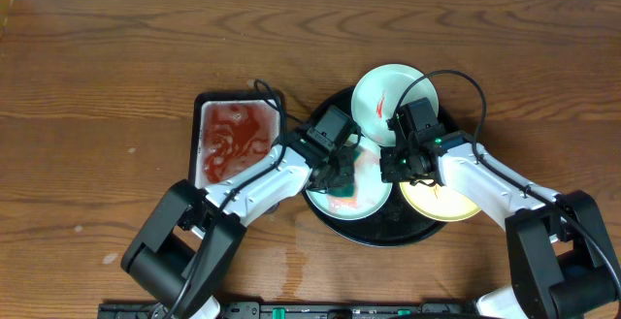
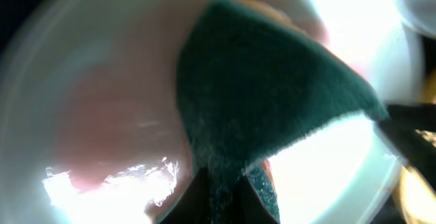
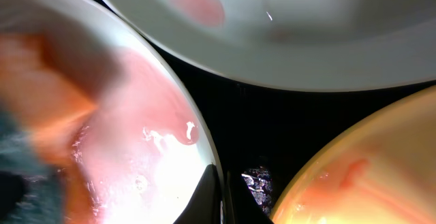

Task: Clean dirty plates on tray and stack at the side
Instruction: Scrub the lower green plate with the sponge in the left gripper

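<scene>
A pink smear (image 3: 158, 105) is between the green sponge and the rim of the plate that my right gripper is pinching. My left gripper should wipe the sponge back toward that rim (image 1: 380, 191).
Three plates lie on the round black tray (image 1: 381, 234). My left gripper (image 1: 341, 176) is shut on a green sponge (image 2: 272, 94) and presses it onto the wet, pink-smeared pale plate (image 1: 361, 195) at the tray's left. My right gripper (image 1: 397, 168) is shut on that plate's right rim (image 3: 204, 149), its fingertips (image 3: 212, 190) pinching the edge. A second pale plate (image 1: 386, 94) with a red smear sits at the tray's far side. The yellow plate (image 1: 441, 203), also smeared red, lies at the right, partly under my right arm.
A rectangular black tray (image 1: 236, 141) of reddish soapy water stands just left of the round tray, beside my left arm. Brown wooden table (image 1: 97, 86) surrounds both. A white wall edge runs along the far side.
</scene>
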`<state>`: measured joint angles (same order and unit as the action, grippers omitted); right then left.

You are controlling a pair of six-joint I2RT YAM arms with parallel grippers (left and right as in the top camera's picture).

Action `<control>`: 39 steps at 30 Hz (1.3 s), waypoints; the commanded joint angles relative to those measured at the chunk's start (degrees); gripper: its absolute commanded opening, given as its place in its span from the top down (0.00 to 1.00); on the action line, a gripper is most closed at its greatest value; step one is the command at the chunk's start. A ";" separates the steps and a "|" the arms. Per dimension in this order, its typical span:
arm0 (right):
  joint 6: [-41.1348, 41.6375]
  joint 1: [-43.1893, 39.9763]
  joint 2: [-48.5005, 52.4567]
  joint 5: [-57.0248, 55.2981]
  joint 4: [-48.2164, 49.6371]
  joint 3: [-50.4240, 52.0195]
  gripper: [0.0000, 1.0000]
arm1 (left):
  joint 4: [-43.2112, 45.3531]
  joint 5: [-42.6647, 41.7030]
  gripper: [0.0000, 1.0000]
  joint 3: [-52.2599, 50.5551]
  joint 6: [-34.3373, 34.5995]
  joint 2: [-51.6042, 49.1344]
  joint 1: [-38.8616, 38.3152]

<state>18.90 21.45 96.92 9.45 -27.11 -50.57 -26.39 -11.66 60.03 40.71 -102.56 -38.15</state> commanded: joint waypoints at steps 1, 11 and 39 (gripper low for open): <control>0.52 0.79 1.11 -0.83 -0.81 -0.26 0.99 | -8.15 16.09 0.93 -1.42 -0.13 -2.49 2.32; -0.31 0.76 1.11 -0.83 -1.18 -0.26 0.99 | -6.25 14.60 0.92 0.52 0.11 -2.62 2.93; -0.28 0.76 1.14 -0.81 -1.20 -0.26 0.99 | 13.20 -19.06 0.93 0.52 2.38 -8.59 -5.05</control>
<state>19.05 21.93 97.01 8.05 -28.12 -50.74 -12.34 -26.65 61.69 43.27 -108.62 -41.80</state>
